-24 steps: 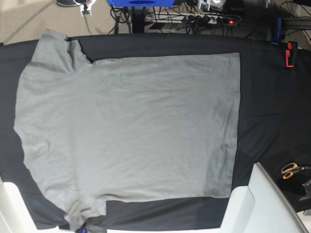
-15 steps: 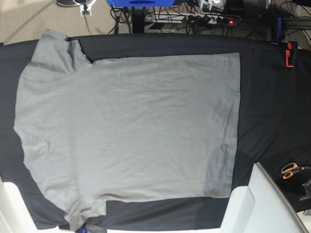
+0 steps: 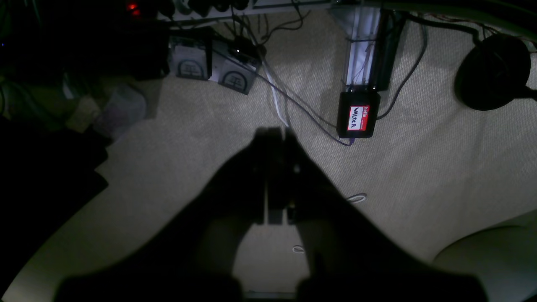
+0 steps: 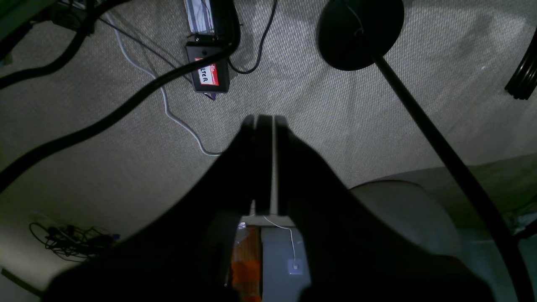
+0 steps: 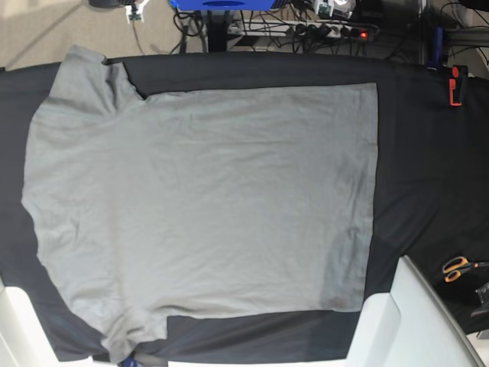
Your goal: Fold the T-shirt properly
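Note:
The near sleeve (image 5: 90,86) is flat and free in front of the robot's right gripper, so that gripper should keep going toward the sleeve's edge (image 5: 60,79) until its fingers open there.
The grey T-shirt (image 5: 199,199) lies spread flat on the black table cloth (image 5: 428,168) in the base view, its shoulders at the left and its hem at the right. One sleeve reaches the far left corner, the other the near left edge. Both grippers show only in small part, at the top edge of the base view. In the left wrist view my left gripper (image 3: 276,133) hangs over the carpet floor with its jaws pressed together and nothing between them. My right gripper (image 4: 264,119) is likewise shut and empty above the carpet in the right wrist view. The T-shirt is out of both wrist views.
Orange-handled scissors (image 5: 457,267) lie at the table's right near edge and a red clamp (image 5: 455,86) sits at the far right. White arm parts (image 5: 412,321) rise at the near right. Cables and a power strip (image 5: 306,30) lie on the floor behind the table.

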`<state>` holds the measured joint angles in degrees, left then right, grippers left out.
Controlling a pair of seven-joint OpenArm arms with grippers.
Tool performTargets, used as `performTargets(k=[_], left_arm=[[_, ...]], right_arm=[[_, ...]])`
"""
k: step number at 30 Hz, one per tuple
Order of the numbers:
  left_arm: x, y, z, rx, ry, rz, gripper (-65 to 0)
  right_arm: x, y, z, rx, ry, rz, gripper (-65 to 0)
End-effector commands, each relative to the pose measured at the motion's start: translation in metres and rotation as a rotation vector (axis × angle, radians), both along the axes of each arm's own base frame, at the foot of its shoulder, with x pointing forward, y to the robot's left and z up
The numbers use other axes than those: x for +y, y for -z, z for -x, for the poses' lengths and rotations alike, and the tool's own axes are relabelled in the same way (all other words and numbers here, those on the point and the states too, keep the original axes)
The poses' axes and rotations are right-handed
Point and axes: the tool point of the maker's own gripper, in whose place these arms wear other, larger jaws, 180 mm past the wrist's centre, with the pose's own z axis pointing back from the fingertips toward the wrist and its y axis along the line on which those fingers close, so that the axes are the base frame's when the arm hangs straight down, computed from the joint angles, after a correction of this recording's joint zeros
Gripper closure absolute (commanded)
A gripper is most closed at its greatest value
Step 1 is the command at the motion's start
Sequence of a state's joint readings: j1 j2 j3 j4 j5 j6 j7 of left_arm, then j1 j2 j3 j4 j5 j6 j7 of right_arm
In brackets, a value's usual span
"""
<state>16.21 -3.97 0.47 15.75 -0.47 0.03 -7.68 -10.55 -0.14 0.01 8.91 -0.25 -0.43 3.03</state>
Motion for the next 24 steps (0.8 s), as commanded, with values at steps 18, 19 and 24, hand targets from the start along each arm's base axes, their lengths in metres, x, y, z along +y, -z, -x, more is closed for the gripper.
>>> performTargets(k=[18, 19, 24], left_arm=[[0.022, -0.037, 0.01, -0.136, 0.053, -0.026, 0.0], [0.027, -0.043, 0.009, -0.152, 0.065, -0.032, 0.0], [0.031, -0.075, -0.003, -0.252, 0.114, -0.03, 0.0]], right_arm=[[-0.018, -0.039, 0.021, 0.022, -0.002, 0.038, -0.2], [-0.018, -0.044, 0.022, 0.017, -0.003, 0.039, -0.2], [-0.041, -0.073, 0.016, -0.038, 0.055, 0.095, -0.2]])
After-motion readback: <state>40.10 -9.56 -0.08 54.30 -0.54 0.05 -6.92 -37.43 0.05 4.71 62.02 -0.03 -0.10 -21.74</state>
